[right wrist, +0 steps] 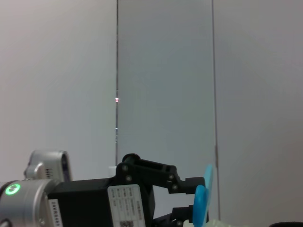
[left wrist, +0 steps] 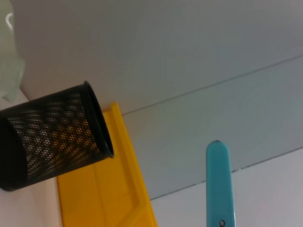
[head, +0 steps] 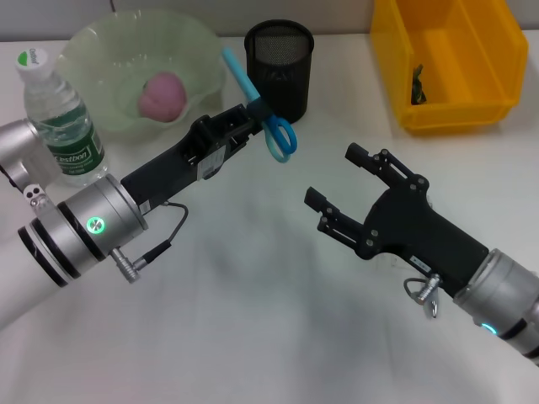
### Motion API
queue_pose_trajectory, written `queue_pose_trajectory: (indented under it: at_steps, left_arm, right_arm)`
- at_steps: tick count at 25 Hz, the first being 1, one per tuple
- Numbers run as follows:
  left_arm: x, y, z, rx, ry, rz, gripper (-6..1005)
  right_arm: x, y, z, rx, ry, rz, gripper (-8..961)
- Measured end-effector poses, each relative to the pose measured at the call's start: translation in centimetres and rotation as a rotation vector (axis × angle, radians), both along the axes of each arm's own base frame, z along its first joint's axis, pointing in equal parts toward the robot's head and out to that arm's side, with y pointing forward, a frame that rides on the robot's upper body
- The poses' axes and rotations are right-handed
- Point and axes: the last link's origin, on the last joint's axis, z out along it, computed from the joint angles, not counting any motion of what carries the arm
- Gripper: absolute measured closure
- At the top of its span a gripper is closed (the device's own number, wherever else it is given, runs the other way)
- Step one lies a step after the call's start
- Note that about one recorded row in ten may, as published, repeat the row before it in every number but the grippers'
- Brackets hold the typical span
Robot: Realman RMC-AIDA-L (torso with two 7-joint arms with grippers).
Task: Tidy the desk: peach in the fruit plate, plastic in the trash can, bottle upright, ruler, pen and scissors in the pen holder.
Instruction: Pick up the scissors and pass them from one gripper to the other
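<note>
My open right gripper is facing the blue scissors' handles (head: 280,141), which stick out of my left gripper toward it, and it should keep moving closer to the handles (head: 288,137) until its fingers can close there.
My left gripper (head: 255,114) is shut on the blue scissors (head: 271,128), held in the air just left of the black mesh pen holder (head: 280,66), with the blade pointing up and back. The left wrist view shows the scissors blade (left wrist: 218,184) beside the pen holder (left wrist: 52,137). The pink peach (head: 162,94) lies in the pale green fruit plate (head: 101,42). A bottle (head: 61,118) stands upright at the far left. Over the middle of the table my right gripper (head: 334,175) hangs open, holding nothing. A dark scrap (head: 418,84) lies in the yellow trash can (head: 472,93). Ruler and pen are mostly hidden under my right gripper.
The white table (head: 253,320) stretches bare in front of both arms. In the right wrist view the left gripper (right wrist: 187,201) shows with the scissors (right wrist: 203,198) against a plain wall.
</note>
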Motion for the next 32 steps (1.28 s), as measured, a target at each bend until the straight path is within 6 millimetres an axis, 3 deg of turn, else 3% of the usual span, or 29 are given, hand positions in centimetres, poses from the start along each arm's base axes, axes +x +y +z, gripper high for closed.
queue_pose_trajectory:
  at_steps: [9,21,32]
  left_arm:
    - [-0.5,-0.4,-0.8,0.053,-0.027,0.107,769]
    - [1.5,-0.3,-2.6,0.028,-0.03,0.095,774]
    - [1.9,-1.0,-3.1,0.039,-0.051,0.108,780]
  right_arm:
    - [-0.8,1.1,-0.8,0.036,-0.025,-0.036,162]
    - [-1.6,2.4,-1.1,0.056,-0.034,-0.048,161]
    - [-1.9,3.0,-1.3,0.054,-0.044,-0.053,171]
